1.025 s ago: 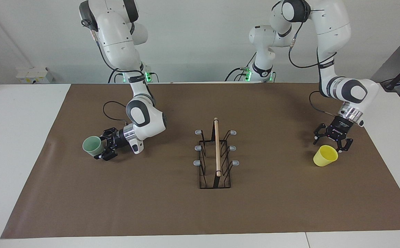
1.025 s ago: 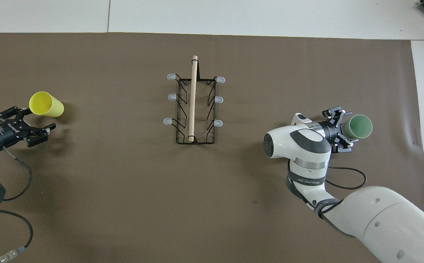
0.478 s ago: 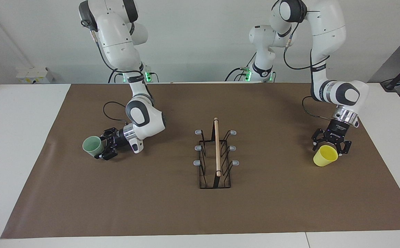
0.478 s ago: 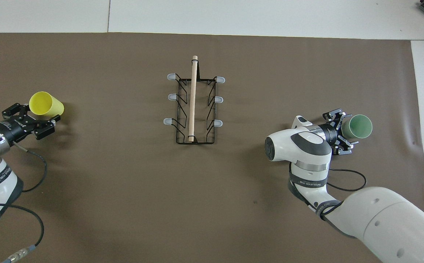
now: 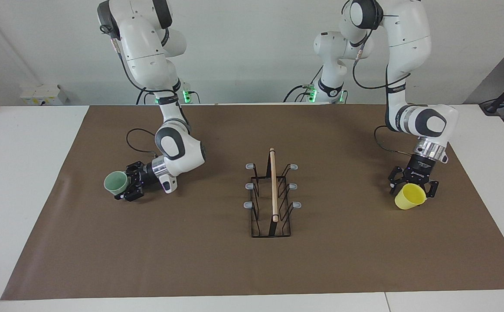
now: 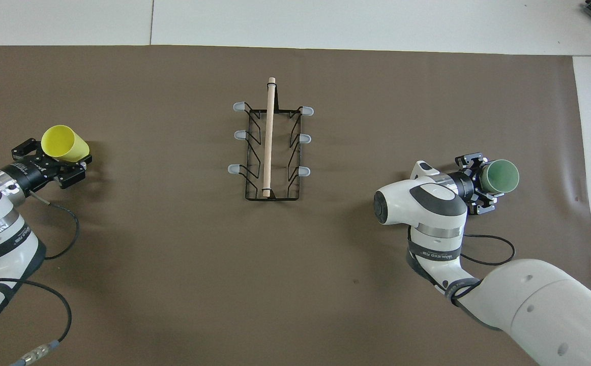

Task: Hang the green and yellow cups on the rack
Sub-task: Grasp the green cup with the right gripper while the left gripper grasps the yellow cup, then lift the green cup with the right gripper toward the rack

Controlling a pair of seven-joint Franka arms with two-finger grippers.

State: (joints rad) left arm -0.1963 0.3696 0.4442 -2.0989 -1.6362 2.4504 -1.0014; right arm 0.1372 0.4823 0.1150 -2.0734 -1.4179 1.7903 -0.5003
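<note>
I see the green cup's opening (image 6: 502, 176) facing up, so next my right gripper raises it and turns it opening down before lowering it onto a peg (image 6: 303, 171) on the rack.
The pale green cup (image 5: 116, 183) (image 6: 500, 176) stands upright toward the right arm's end of the mat, mouth facing up. My right gripper (image 5: 122, 187) (image 6: 480, 183) sits low at the cup's body, around it. The yellow cup (image 5: 409, 196) (image 6: 65, 144) stands upright toward the left arm's end, its rim facing up. My left gripper is open, one finger on each side of the body. The black wire rack (image 5: 273, 186) (image 6: 269, 137) with its wooden dowel stands mid-mat, no cup on its prongs.
A brown mat (image 5: 252, 264) covers the white table. Black cables trail from both wrists onto the mat near the cups. A small white box (image 5: 43, 93) sits at the table's edge near the wall.
My left gripper has moved forward, low over the mat, to straddle the yellow cup's body. My right gripper has pushed a little closer onto the green cup's body. Neither cup nor the rack has moved.
</note>
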